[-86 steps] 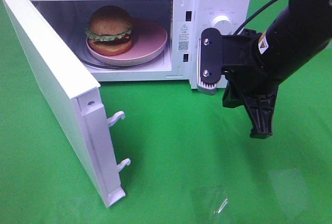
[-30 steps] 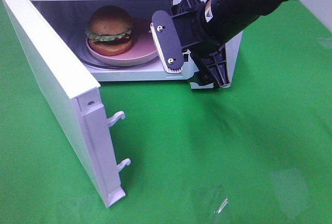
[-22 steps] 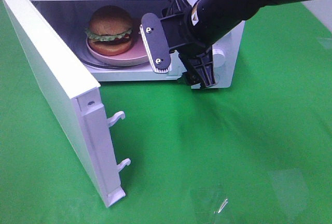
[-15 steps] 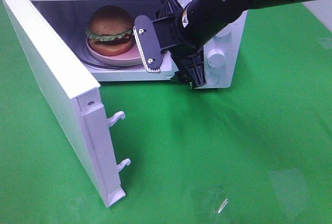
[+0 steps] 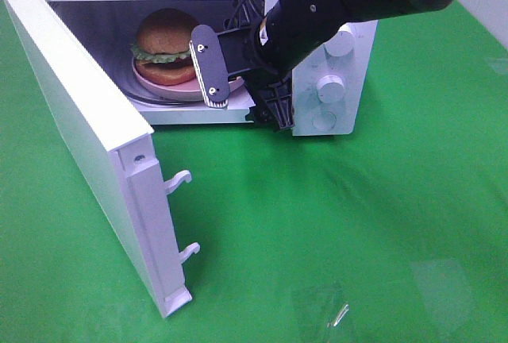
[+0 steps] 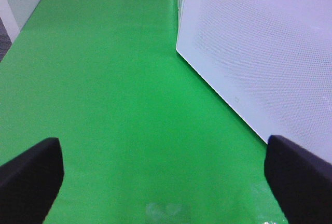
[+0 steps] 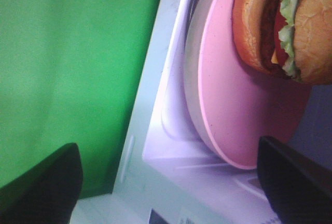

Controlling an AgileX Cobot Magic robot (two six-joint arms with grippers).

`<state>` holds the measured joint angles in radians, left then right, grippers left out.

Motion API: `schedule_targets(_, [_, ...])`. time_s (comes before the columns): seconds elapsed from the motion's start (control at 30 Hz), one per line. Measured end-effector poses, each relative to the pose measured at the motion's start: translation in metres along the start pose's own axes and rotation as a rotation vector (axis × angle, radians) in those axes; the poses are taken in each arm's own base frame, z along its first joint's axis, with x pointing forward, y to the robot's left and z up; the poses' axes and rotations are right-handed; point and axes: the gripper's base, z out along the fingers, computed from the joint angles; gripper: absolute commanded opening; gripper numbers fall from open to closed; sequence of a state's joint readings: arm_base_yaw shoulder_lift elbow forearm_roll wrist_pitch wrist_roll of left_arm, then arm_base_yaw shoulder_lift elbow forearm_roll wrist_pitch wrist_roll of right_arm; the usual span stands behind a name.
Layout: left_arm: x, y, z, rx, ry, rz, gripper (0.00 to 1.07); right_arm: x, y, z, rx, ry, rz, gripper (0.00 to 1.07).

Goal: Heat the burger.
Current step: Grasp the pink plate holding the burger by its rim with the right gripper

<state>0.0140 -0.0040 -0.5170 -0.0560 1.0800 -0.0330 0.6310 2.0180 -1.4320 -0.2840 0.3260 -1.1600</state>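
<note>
The pink plate's rim sits between my open right fingers, clear of the burger; I should go on moving in until they close on it.
The burger sits on a pink plate inside the open microwave. My right gripper hangs open at the right side of the microwave's mouth, in front of the plate's right edge and just right of the burger, touching neither. Up close in the right wrist view are the burger and the pink plate, with the right gripper holding nothing between its black fingertips. My left gripper is open over the green cloth beside the door's outer face; the exterior view does not show it.
The microwave door stands swung out at the left, its two latch hooks pointing right. Knobs are on the microwave's right panel. Green cloth covers the table in front.
My right gripper has moved left from in front of the control panel to the microwave's opening, now covering the plate's right edge. The knobs have come into view. Burger, plate and door are unmoved.
</note>
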Motion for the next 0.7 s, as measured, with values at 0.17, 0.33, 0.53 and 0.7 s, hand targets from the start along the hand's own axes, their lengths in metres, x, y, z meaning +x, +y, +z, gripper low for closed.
schedule_targets(0.17, [0.0,0.0,0.0,0.0,0.0,0.0,1.0,-0.002,-0.003,0.013,0.002,-0.002,0.008,0.87])
schedule_targets(0.33, [0.0,0.0,0.0,0.0,0.0,0.0,1.0,-0.006,-0.004,0.02,0.006,-0.008,0.019,0.86])
schedule_targets(0.53, [0.0,0.0,0.0,0.0,0.0,0.0,1.0,-0.011,-0.009,0.034,0.014,-0.015,0.023,0.86])
schedule_targets(0.7, [0.0,0.0,0.0,0.0,0.0,0.0,1.0,-0.012,-0.009,0.04,0.012,-0.018,0.035,0.86])
